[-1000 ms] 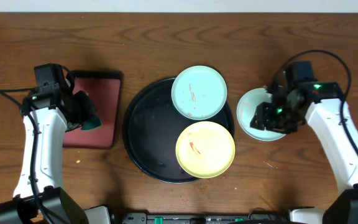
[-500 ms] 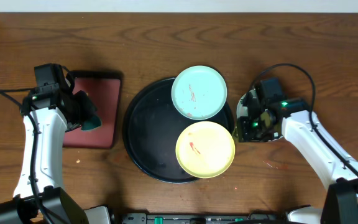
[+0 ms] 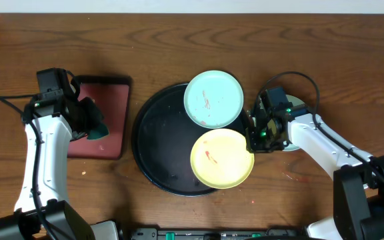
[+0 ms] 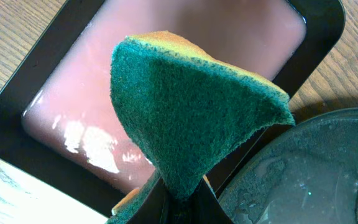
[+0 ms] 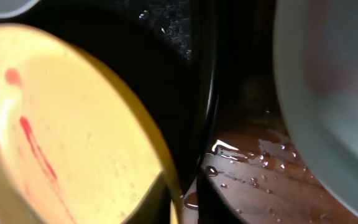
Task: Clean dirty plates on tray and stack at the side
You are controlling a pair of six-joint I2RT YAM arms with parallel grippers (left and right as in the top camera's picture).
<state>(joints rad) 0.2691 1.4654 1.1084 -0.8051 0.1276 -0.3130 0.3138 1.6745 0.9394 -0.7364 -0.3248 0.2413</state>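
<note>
The robot's right gripper should pull the yellow plate further into the black tray (image 3: 169,155) before the sponge scrubs it, because the plate sticks out past the black tray's rim (image 3: 236,176).
The black tray (image 3: 159,143) holds a mint-green plate (image 3: 213,99) with red smears at its back right and a yellow plate (image 3: 222,159) with a red smear at its front right. In the right wrist view the yellow plate (image 5: 55,124) fills the left, and the tray (image 5: 185,56) lies behind it. My right gripper (image 3: 253,137) (image 5: 191,202) is open, with the yellow plate's right rim between its fingers. A second mint plate (image 3: 296,105) (image 5: 334,93) lies on the table to the right, mostly hidden under the right arm. My left gripper (image 3: 93,127) (image 4: 182,205) is shut on a green sponge (image 4: 191,106).
A rectangular black tray (image 3: 102,117) (image 4: 166,37) with pink liquid lies at the left, under the sponge. Water drops wet the tabletop (image 5: 260,174) beside the round black tray's right rim. Bare wood (image 3: 325,53) lies at the back right.
My right gripper left the mint plate on the table and moved left to the yellow plate's right rim. The yellow plate shifted slightly right. The left arm has not moved.
</note>
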